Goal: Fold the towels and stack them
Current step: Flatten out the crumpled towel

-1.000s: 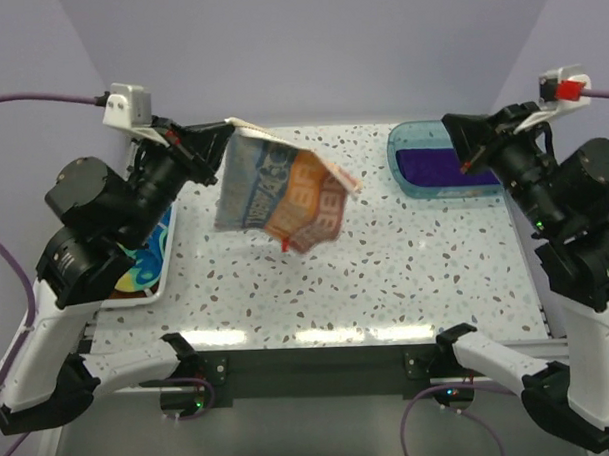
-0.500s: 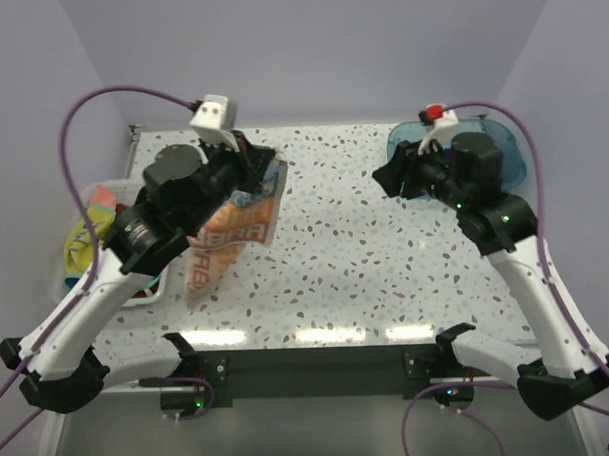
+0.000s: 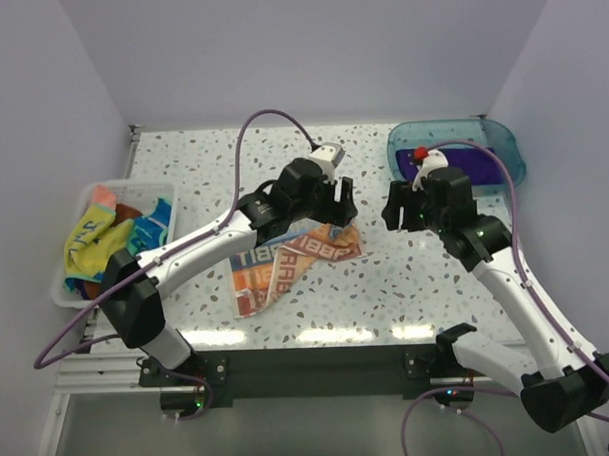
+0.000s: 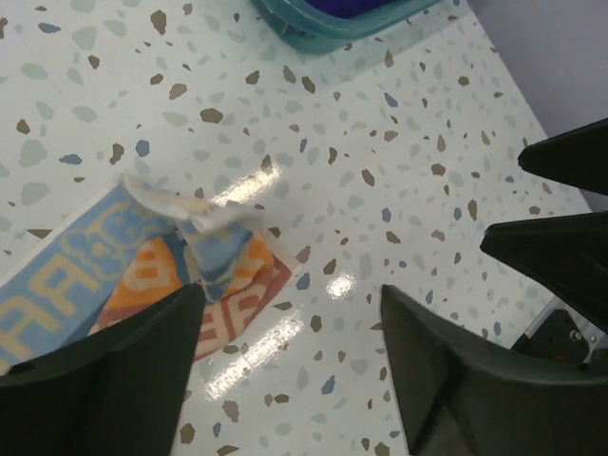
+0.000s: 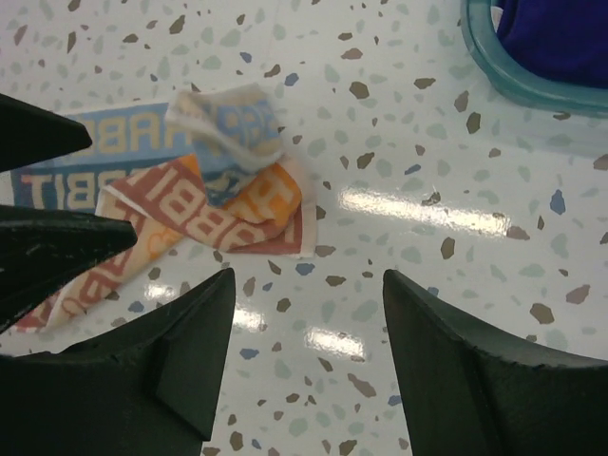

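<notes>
My left gripper should spread the towel flat toward the white bin (image 3: 115,245) before folding, because the bunched end of the RABBIT towel (image 3: 343,233) is doubled over its lettering.
The blue, orange and red towel with pale "RABBIT" lettering (image 3: 286,264) lies crumpled on the speckled table, one corner folded up loosely (image 4: 204,233) (image 5: 233,119). My left gripper (image 3: 336,207) (image 4: 290,294) hovers open just right of that corner, with nothing between its fingers. My right gripper (image 3: 399,210) (image 5: 308,277) faces it from the right, also open and empty over bare table. A deep purple towel (image 3: 463,167) (image 5: 560,33) lies in the blue tray (image 3: 502,141) at the back right.
A white bin (image 3: 86,288) at the left edge holds several crumpled colourful towels (image 3: 115,235). In the left wrist view the right gripper's fingers (image 4: 560,209) show close at the right. The left gripper's fingers (image 5: 57,242) show in the right wrist view.
Both arms swung in to the table's middle. The RABBIT towel, hanging from the shut left gripper before, now lies on the table. Both grippers have opened.
</notes>
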Robot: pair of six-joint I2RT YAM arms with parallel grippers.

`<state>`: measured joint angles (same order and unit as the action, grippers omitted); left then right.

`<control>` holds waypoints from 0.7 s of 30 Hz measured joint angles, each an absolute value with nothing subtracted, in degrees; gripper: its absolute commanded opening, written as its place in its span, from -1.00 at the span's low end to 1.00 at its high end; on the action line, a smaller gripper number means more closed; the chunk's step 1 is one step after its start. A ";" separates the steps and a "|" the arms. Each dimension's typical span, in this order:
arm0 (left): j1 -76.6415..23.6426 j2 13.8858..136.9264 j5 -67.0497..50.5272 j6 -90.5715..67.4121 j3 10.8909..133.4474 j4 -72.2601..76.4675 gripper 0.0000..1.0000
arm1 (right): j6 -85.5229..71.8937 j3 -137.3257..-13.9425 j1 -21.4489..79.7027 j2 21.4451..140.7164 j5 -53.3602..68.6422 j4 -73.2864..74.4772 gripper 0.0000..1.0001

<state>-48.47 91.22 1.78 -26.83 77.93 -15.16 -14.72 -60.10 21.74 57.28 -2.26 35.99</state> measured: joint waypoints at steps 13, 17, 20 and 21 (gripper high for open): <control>-42.13 75.99 15.70 -27.59 64.42 -17.45 0.69 | -18.06 -52.05 21.80 69.93 5.02 30.06 -0.21; -39.09 76.34 17.65 -27.59 57.60 -19.42 0.47 | -20.73 -49.95 22.02 76.75 8.75 26.22 -0.33; -37.45 80.60 18.33 -27.57 55.13 -20.91 0.37 | -22.61 -49.71 22.76 81.23 10.39 22.74 -0.39; -37.08 82.37 18.44 -27.51 54.89 -21.12 0.34 | -23.14 -49.71 23.09 82.56 10.68 21.56 -0.40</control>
<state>-37.08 82.37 18.44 -27.51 54.89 -21.12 -23.14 -49.71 23.09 82.56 10.68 21.56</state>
